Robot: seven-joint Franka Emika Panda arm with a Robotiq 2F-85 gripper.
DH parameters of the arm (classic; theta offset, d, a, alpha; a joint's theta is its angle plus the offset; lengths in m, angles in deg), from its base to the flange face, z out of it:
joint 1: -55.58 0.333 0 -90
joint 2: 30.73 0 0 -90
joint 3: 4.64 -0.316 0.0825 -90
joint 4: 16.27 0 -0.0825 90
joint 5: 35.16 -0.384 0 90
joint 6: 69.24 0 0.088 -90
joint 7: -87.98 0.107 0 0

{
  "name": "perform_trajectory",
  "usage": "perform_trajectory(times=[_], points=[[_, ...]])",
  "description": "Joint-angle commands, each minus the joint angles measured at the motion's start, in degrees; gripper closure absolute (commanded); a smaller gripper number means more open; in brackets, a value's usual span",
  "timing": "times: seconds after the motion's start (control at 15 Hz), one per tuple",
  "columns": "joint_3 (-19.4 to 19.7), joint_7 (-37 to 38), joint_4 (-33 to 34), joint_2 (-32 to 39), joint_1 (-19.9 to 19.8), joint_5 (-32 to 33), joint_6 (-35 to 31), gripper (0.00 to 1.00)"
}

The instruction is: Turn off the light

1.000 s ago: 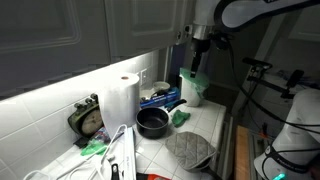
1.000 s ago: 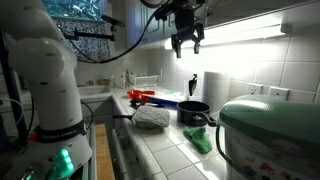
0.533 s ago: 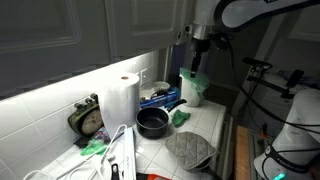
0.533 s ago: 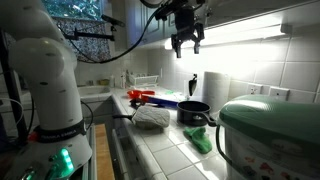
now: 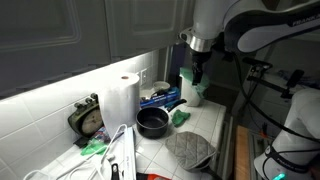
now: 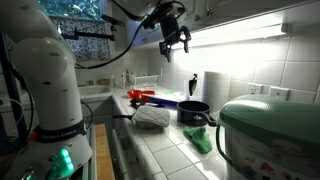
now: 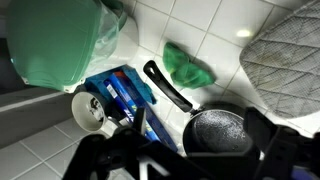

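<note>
My gripper should go lower and turn to face the switch on the tiled wall point(image 6: 279, 93), because it is pointing down at the black pan point(image 7: 216, 130) from cabinet height.
The light shows as a bright white band of glow under the wall cabinets, across the white tiles, in both exterior views point(image 5: 75, 83) point(image 6: 245, 32); the lamp itself is barely visible. My gripper point(image 5: 197, 74) point(image 6: 170, 50) hangs in the air well above the counter, tilted, a little out from the cabinet's underside and touching nothing. In the wrist view its two dark fingers point(image 7: 190, 162) stand apart and empty, looking down on a black pan point(image 7: 215, 132).
On the tiled counter stand a paper towel roll point(image 5: 122, 100), the black pan point(image 5: 152, 122), a green cloth point(image 7: 188, 65), a blue box point(image 7: 122, 93), a grey quilted mitt point(image 5: 190, 150) and a green-lidded container point(image 6: 270, 125). A clock point(image 5: 88, 118) stands by the wall.
The arm has swung and tilted; my gripper has moved away from the lit strip, leftward in an exterior view, and slightly lower. The light still glows.
</note>
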Motion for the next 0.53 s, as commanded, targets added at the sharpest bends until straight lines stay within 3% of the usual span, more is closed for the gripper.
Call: perform_trajectory(times=[0.0, 0.13, 0.47], points=[[-3.3, 2.6, -6.5, -4.6, 2.5, 8.0, -2.1, 0.00], [-3.6, 1.9, -9.7, -5.8, 3.0, 13.6, -4.6, 0.00], [1.1, 0.1, -17.8, -7.7, 2.2, 30.8, -17.3, 0.00]])
